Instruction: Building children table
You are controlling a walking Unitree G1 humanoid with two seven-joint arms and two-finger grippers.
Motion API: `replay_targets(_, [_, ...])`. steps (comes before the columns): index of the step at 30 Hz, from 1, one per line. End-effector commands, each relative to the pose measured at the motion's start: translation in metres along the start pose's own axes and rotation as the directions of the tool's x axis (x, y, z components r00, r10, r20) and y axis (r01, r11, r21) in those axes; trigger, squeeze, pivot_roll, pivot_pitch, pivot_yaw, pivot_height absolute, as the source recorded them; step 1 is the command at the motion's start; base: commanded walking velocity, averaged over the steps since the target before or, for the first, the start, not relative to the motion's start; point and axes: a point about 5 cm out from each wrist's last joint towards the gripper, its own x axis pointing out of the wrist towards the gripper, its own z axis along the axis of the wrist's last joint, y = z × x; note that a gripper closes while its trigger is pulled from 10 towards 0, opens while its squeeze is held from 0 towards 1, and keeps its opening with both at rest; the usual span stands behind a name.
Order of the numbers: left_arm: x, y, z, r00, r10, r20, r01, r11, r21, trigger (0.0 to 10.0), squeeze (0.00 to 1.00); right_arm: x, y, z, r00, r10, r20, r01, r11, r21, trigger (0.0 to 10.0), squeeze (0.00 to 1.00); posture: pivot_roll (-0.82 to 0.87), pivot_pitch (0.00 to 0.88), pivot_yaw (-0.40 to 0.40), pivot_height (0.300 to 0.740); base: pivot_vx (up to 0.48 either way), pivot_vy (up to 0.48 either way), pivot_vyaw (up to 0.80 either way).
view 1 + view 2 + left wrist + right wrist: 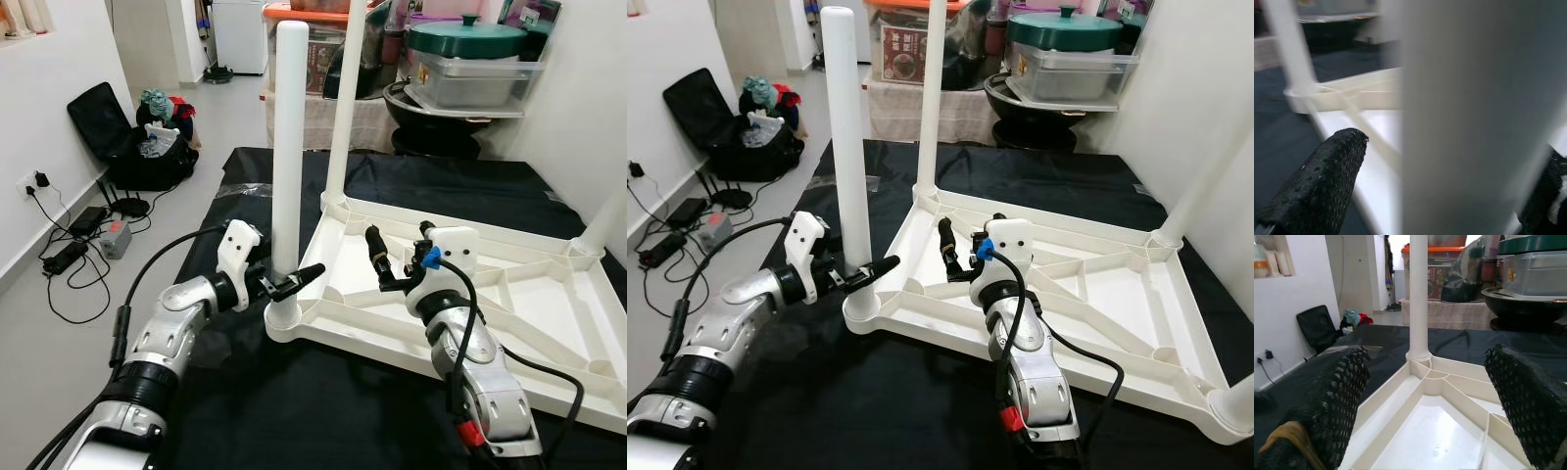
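Note:
My gripper will slide the whole table along over the black cloth when it pulls the near leg, because that leg stands seated in its round corner socket (283, 318).
A white plastic children's table (519, 294) lies upside down on a black cloth (294, 392). Two white legs stand up from its left corners: a near leg (291, 147) and a far leg (343, 117). Another leg (602, 230) rises at the far right corner. My left gripper (286, 284) is at the base of the near leg, open, with one black finger on each side of the leg (1474, 122). My right gripper (399, 235) hovers open over the ribbed underside near the left rim, holding nothing, and points toward the far leg (1418, 293).
A black bag (127, 137) with clothes, a power strip and cables (88, 245) lie on the floor to the left. Stacked boxes and a lidded green pot (465, 49) stand behind the table. White walls close in on both sides.

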Motion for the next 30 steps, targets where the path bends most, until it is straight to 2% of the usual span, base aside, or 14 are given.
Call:
replay_targets(1, [0.007,-0.005,0.0,0.999,-0.047,-0.004,0.047,0.999,0.021,9.9,0.0,0.0,-0.004,-0.001,1.0,-0.025,0.005,0.025,1.0,-0.001,10.0,0.0,0.04,0.0,-0.024,0.74,0.0,0.0,0.0])
replay_targets(2, [0.007,-0.005,0.0,0.999,-0.047,-0.004,0.047,0.999,0.021,9.9,0.0,0.0,-0.004,-0.001,1.0,-0.025,0.005,0.025,1.0,-0.001,10.0,0.0,0.04,0.0,-0.024,0.74,0.0,0.0,0.0])
replay_targets(3, [0.007,-0.007,-0.001,0.999,-0.051,0.001,0.051,0.999,0.018,3.7,0.0,-0.001,-0.004,-0.001,1.0,-0.027,0.004,0.027,1.0,0.001,10.0,0.0,0.04,0.0,-0.026,0.74,0.0,0.0,0.0])
replay_targets(6, [0.007,-0.007,-0.002,0.999,-0.053,0.006,0.053,0.998,0.015,3.7,0.0,-0.001,-0.004,-0.001,1.0,-0.029,0.004,0.029,1.0,0.002,10.0,0.0,0.04,0.0,-0.027,0.74,0.0,0.0,0.0])
replay_targets(7, [0.004,-0.007,-0.003,0.999,-0.051,0.013,0.051,0.999,0.015,0.0,0.0,-0.002,-0.004,-0.002,1.0,-0.03,0.003,0.03,1.0,0.003,10.0,0.0,0.04,0.0,-0.029,0.74,0.0,0.0,0.0])
replay_targets(14, [-0.012,0.004,-0.012,0.998,0.063,-0.002,-0.062,0.996,0.059,0.0,0.0,-0.003,-0.004,-0.004,1.0,-0.029,-0.003,0.029,1.0,0.011,10.0,0.0,0.06,0.0,-0.038,0.74,0.0,0.0,0.0])
replay_targets(16, [-0.02,0.017,-0.009,0.978,0.206,0.018,-0.207,0.974,0.092,0.0,0.0,-0.004,-0.004,-0.005,1.0,-0.029,-0.007,0.029,0.999,0.012,10.0,0.0,0.06,0.0,-0.037,0.74,0.0,0.0,0.0])
replay_targets(20, [-0.027,0.022,-0.006,0.961,0.271,0.047,-0.275,0.955,0.111,0.0,0.0,-0.005,-0.005,-0.006,0.999,-0.032,-0.011,0.032,0.999,0.01,10.0,0.0,0.06,0.0,-0.036,0.74,0.0,0.0,0.0])
replay_targets(21, [-0.037,0.023,-0.005,0.948,0.313,0.052,-0.317,0.939,0.134,0.0,0.0,-0.006,-0.006,-0.006,0.999,-0.036,-0.014,0.036,0.999,0.008,10.0,0.0,0.06,0.0,-0.032,0.74,0.0,0.0,0.0])
replay_targets(23, [-0.037,0.023,-0.005,0.948,0.313,0.052,-0.317,0.939,0.134,0.0,0.0,-0.006,-0.006,-0.006,0.999,-0.036,-0.014,0.036,0.999,0.008,10.0,0.0,0.06,0.0,-0.032,0.74,0.0,0.0,0.0])
replay_targets(24, [-0.042,0.024,-0.005,0.939,0.339,0.05,-0.343,0.928,0.146,0.0,0.0,-0.007,-0.007,-0.007,0.999,-0.037,-0.015,0.037,0.999,0.007,10.0,0.0,0.06,0.0,-0.032,0.74,0.0,0.0,0.0])
replay_targets(26, [-0.067,0.028,-0.01,0.898,0.439,0.041,-0.44,0.889,0.125,0.0,0.0,-0.01,-0.01,-0.009,0.999,-0.044,-0.025,0.044,0.999,0.007,10.0,0.0,0.08,0.0,-0.043,0.74,0.0,0.0,0.0])
replay_targets(27, [-0.067,0.028,-0.01,0.898,0.439,0.041,-0.44,0.889,0.125,0.0,0.0,-0.01,-0.01,-0.009,0.999,-0.044,-0.025,0.044,0.999,0.007,10.0,0.0,0.08,0.0,-0.043,0.74,0.0,0.0,0.0])
replay_targets(30, [-0.085,0.02,-0.017,0.888,0.46,0.02,-0.46,0.882,0.107,0.0,0.0,-0.012,-0.012,-0.012,0.998,-0.045,-0.038,0.045,0.999,0.006,10.0,0.0,0.09,0.0,-0.048,0.74,0.0,0.0,0.0])
